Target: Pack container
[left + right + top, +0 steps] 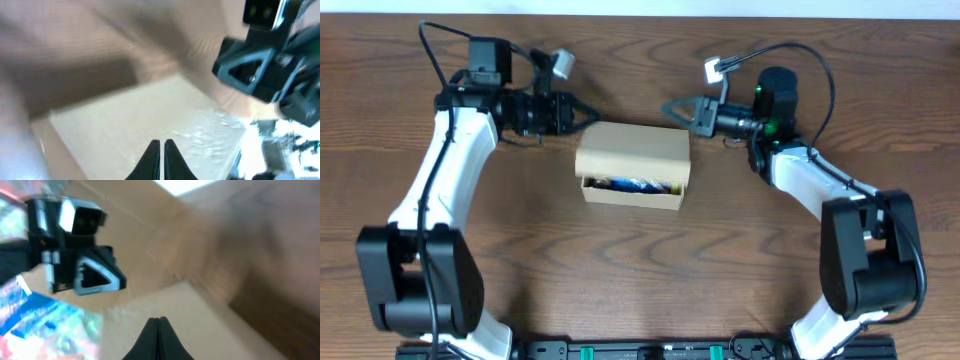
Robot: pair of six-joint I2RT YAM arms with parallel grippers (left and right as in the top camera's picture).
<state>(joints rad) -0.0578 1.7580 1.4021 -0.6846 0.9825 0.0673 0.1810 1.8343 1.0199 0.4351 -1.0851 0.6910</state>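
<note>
My two grippers need to move toward my base from the container's back corners, where they are now, and push the lid's front corners [581,172] down, because the lid still gapes at the container's front [633,186].
The container [633,152] is a tan cardboard box at the table's middle. Its flap lid is lowered over most of the top, and colourful blue items [636,184] show through the gap at its front. My left gripper [586,113] is shut and empty at the lid's back left corner. My right gripper [669,108] is shut and empty at the back right corner. In the left wrist view the shut fingers [161,143] hover over the pale lid [120,130]. In the right wrist view the shut fingers [159,320] are over the lid [215,325], with blue contents [35,325] at the left.
The box stands on a dark brown wooden table [640,270]. Each wrist view shows the other arm's gripper across the box, the right one [255,70] and the left one [85,272]. Both arm bases stand at the front edge.
</note>
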